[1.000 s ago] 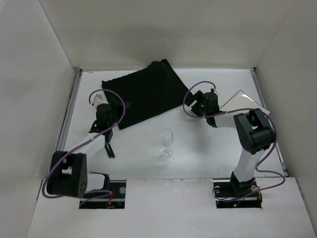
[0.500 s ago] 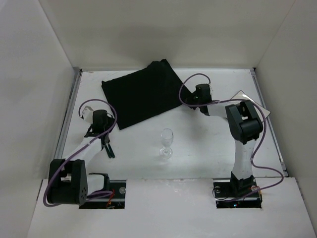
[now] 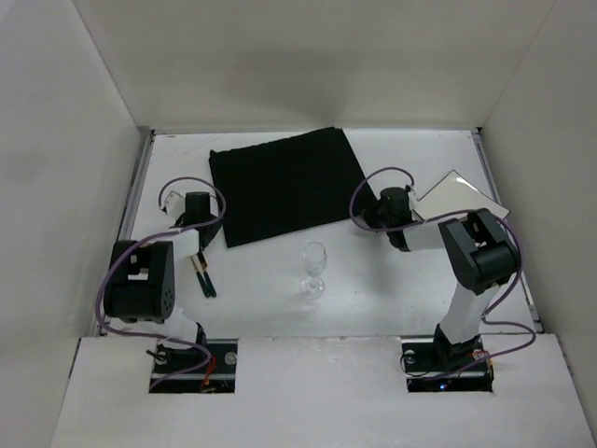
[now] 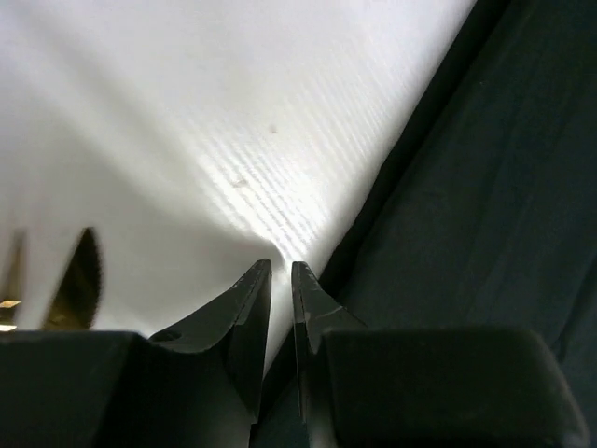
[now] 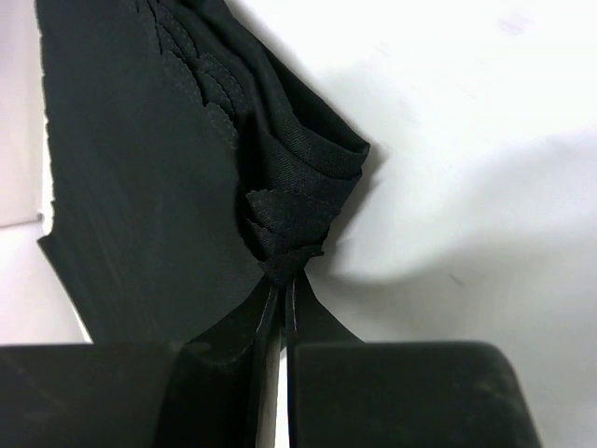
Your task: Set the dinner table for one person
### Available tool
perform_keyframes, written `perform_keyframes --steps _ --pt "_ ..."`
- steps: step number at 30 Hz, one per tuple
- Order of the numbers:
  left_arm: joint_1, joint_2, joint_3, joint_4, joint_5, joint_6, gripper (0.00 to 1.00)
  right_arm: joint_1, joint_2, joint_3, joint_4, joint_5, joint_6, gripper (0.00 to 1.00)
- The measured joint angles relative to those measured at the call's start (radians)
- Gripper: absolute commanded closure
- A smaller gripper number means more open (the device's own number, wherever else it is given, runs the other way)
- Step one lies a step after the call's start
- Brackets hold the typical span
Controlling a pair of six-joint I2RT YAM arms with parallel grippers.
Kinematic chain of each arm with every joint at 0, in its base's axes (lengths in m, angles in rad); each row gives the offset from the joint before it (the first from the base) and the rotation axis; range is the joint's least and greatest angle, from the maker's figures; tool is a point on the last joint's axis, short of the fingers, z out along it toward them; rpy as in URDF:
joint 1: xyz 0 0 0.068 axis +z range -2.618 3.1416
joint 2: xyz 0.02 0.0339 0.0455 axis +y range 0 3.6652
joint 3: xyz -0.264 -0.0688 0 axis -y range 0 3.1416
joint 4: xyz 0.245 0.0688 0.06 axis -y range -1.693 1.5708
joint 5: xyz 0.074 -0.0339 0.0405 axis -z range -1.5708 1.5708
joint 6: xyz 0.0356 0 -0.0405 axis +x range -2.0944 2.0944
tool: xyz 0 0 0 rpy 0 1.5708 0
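The black placemat lies at a slant with its corner at the right gripper [image 3: 367,207] too far back, so the robot's right gripper should draw that corner closer before it takes the plate [image 3: 459,196].
On the white dinner table [image 3: 392,280] a black cloth placemat [image 3: 284,187] lies flat at the back centre. My right gripper [image 3: 369,211] is shut on its near right corner. In the right wrist view the cloth [image 5: 140,168] bunches into folds at the closed tips of that gripper [image 5: 284,280]. My left gripper [image 3: 219,235] sits at the mat's near left corner. Its jaws [image 4: 280,268] are shut to a thin slit with bare table [image 4: 187,112] showing between the tips. The mat's edge [image 4: 485,187] runs along the right finger; whether cloth is pinched I cannot tell.
A clear wine glass [image 3: 315,271] stands upright in front of the mat. A square white plate [image 3: 462,194] lies at the right, behind the right arm. Dark-handled cutlery [image 3: 203,278] lies by the left arm, its tips [image 4: 84,275] showing in the left wrist view. Metal rails [image 3: 131,215] edge the table.
Both grippers have closed. The placemat has swung round, its right corner dragged rightward and nearer. The left arm's elbow has moved toward the back, away from its base.
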State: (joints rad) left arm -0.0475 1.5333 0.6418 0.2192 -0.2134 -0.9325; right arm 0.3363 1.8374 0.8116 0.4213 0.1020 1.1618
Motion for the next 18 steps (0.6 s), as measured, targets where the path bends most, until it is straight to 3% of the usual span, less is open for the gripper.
perform_keyframes --steps 13,18 --pt "-0.050 0.272 0.267 0.055 0.026 -0.001 0.88 0.054 -0.130 -0.272 0.201 0.064 0.058 0.95" --pt "-0.056 0.309 0.311 0.061 0.037 0.000 0.88 0.071 -0.182 -0.348 0.240 0.082 0.069 0.94"
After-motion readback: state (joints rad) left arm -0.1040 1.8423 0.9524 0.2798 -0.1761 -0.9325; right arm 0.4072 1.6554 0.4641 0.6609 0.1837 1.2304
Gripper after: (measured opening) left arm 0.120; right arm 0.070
